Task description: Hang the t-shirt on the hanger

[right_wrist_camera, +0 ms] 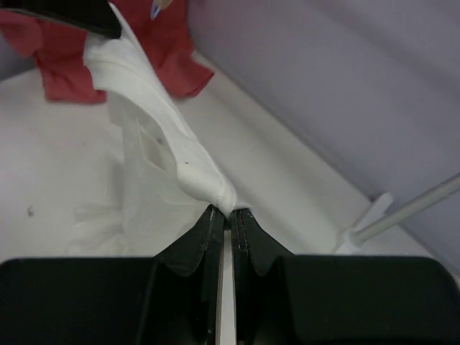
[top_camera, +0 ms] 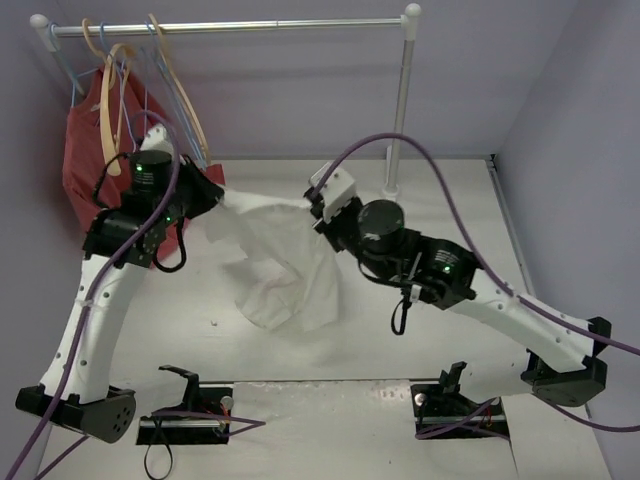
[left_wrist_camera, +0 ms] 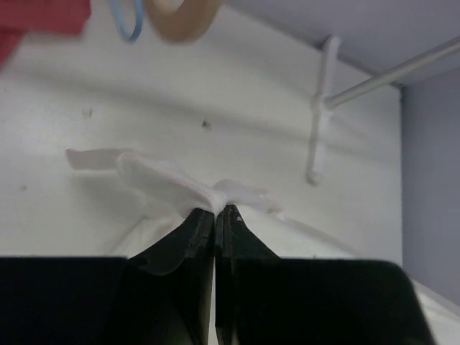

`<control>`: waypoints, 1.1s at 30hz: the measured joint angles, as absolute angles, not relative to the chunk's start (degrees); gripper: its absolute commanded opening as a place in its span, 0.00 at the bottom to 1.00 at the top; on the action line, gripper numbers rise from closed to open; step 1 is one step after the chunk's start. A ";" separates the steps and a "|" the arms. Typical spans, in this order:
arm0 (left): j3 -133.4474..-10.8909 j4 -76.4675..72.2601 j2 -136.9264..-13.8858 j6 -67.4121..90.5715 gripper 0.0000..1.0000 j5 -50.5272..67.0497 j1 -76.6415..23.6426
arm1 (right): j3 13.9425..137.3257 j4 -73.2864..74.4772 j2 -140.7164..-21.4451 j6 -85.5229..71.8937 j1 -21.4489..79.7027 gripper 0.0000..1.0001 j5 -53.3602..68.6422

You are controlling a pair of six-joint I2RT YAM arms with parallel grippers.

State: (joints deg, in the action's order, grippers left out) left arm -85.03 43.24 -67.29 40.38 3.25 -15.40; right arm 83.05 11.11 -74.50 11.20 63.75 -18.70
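Observation:
Both of the robot's grippers are pinching the t-shirt's edge (top_camera: pixel 265 201) while the wooden hanger (top_camera: pixel 181 90) is on the rail, so the robot should put the t-shirt down first, before its left gripper takes the hanger.
The white t-shirt (top_camera: pixel 283 268) hangs above the table, stretched by its top edge between my two grippers, its body drooping to the tabletop. My left gripper (top_camera: pixel 214 197) is shut on a bunched fold of the t-shirt (left_wrist_camera: pixel 172 185), with its tips (left_wrist_camera: pixel 215 210) pinching the cloth. My right gripper (top_camera: pixel 316 204) is shut on the other end of that edge, and the t-shirt (right_wrist_camera: pixel 180 151) twists into its tips (right_wrist_camera: pixel 225 213). The tan wooden hanger (top_camera: pixel 188 110) hangs on the rail just behind my left gripper. A curved end of the hanger (left_wrist_camera: pixel 183 18) shows in the left wrist view.
A red garment (top_camera: pixel 85 150) hangs at the left of the rail (top_camera: pixel 230 27) with thin blue wire hangers (top_camera: pixel 130 75) and a paler hanger (top_camera: pixel 105 120). The rack's white post (top_camera: pixel 400 110) stands behind my right arm. Purple walls close in the back and right.

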 measured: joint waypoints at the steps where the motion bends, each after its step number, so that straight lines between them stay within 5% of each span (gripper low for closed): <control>1: -88.20 43.22 -67.42 39.46 0.00 3.44 -15.40 | 85.60 11.62 -73.87 12.27 63.68 0.00 -19.99; 10: -112.99 41.56 -73.65 33.17 0.00 7.27 -15.42 | 100.40 12.23 -74.50 24.32 61.84 0.00 -25.78; 33: -134.52 40.82 -79.99 28.08 0.00 13.93 -15.75 | 109.32 -3.68 -74.02 37.89 61.87 0.00 -24.99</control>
State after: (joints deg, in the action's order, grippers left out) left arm -134.52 40.82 -79.99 28.08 13.93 -15.75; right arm 109.32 -3.68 -74.02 37.89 61.87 -24.99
